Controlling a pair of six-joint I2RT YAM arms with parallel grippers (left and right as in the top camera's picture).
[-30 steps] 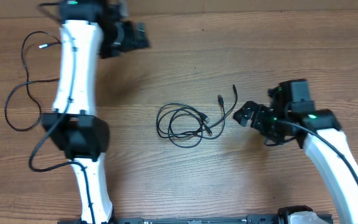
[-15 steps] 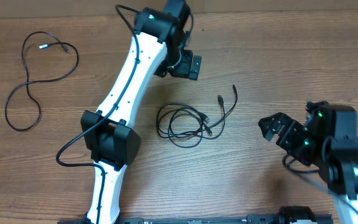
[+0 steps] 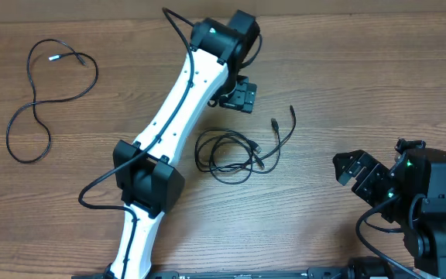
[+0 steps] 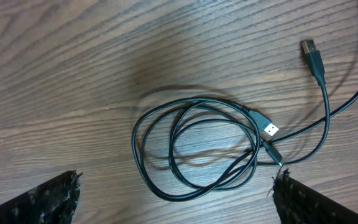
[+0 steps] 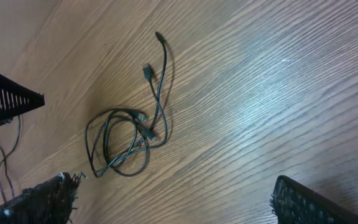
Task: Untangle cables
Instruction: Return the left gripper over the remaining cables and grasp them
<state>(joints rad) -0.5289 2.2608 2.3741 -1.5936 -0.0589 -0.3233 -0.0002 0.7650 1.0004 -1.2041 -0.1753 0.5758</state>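
Next, I bring my left gripper back, pinch the coil's outer edge (image 3: pixel 199 146) and lift, because the black cables' coiled loops cross (image 3: pixel 251 163) near the plugs and the gripper hovers past them.
A tangle of thin black cables (image 3: pixel 231 153) lies coiled at the table's middle, with plug ends (image 3: pixel 275 122) fanning up to the right. It shows in the left wrist view (image 4: pixel 197 149) and the right wrist view (image 5: pixel 126 140). A third black cable (image 3: pixel 41 97) with a silver tip lies apart at the far left. My left gripper (image 3: pixel 237 98) is open and empty, hovering just above and behind the tangle. My right gripper (image 3: pixel 360 174) is open and empty, well to the right of the tangle.
The left arm (image 3: pixel 178 116) stretches diagonally across the wooden table (image 3: pixel 347 70) from the front left. The right arm's base (image 3: pixel 432 209) sits at the front right corner. A black edge of the left gripper shows in the right wrist view (image 5: pixel 5 93).
The left arm has swung from the far left across to above the tangle. The right arm has drawn back to the right and toward the front. The cables have not moved.
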